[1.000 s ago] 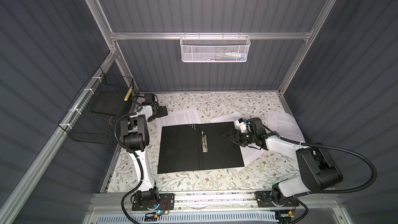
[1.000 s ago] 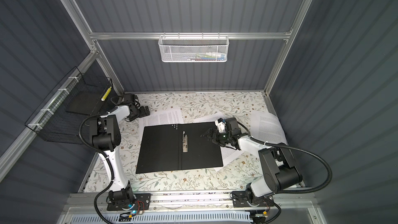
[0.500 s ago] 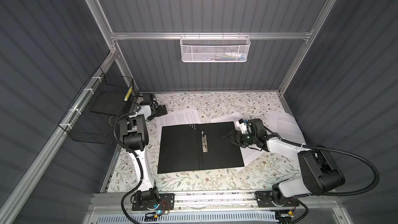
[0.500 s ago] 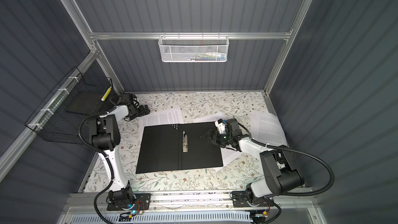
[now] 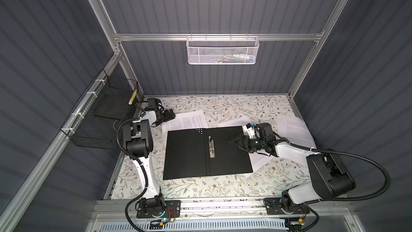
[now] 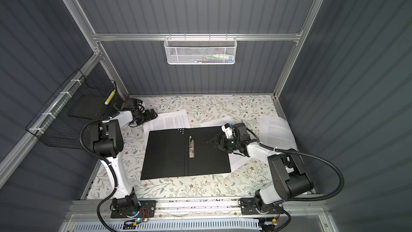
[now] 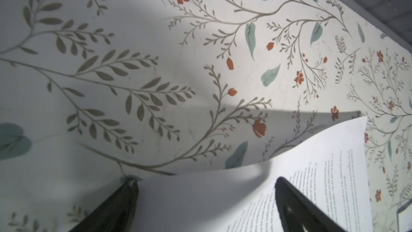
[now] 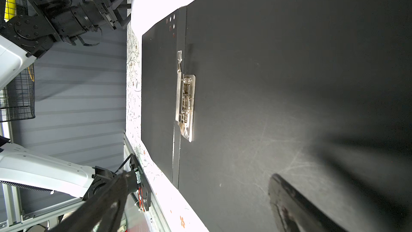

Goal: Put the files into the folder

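The sheet's curled edge [image 7: 266, 167] lifts off the tabletop between the open fingers of my left gripper, so I keep moving that gripper in until its fingers pinch that edge [image 7: 203, 184].
The folder [image 5: 187, 155] [image 6: 169, 157] lies open and flat at mid-table, black inside up, with its metal clip [image 5: 211, 147] [image 8: 186, 106] along the spine. One of the files [image 5: 189, 119] [image 6: 169, 120] pokes out from under its far left edge. My left gripper [image 5: 170, 116] [image 7: 205, 181] is open at that sheet's left corner, and the curled edge of the sheet [image 7: 323, 175] lies between its fingers. Other files [image 5: 259, 159] stick out under the folder's right side, and one [image 5: 296, 130] lies far right. My right gripper [image 5: 236, 142] [image 8: 200, 188] hovers open and empty over the folder's right half.
A black wire basket [image 5: 100, 117] holding a dark slab [image 5: 111, 106] hangs on the left wall beside the left arm. A white mesh basket [image 5: 223, 50] hangs on the back rail. The floral tabletop [image 5: 223, 106] shows behind and in front of the folder.
My left gripper has slid a little to the right, onto the sheet's corner. The right gripper has crept slightly left over the folder.
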Robot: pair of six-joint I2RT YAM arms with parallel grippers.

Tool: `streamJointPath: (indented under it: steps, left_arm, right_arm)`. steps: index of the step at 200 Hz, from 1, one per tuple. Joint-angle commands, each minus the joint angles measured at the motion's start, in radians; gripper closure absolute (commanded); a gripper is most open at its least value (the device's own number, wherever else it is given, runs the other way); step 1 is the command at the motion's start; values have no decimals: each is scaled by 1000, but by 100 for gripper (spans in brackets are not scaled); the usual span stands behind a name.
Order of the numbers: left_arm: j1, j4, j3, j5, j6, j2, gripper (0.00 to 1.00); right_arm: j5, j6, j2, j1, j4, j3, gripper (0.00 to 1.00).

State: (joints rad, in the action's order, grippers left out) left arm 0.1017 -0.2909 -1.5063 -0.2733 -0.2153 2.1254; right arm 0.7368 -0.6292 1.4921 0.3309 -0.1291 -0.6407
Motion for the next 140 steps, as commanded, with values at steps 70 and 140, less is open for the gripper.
streamJointPath:
  steps: [70,140]
  left_arm:
    - [1,-62,193,-96,-135,-156,7]
    - [1,-9,197,-2,-198,-142,24]
  right_arm:
    - [21,-22,24,3,-23,7,1]
    - [1,-21,-4,3,-7,9,1]
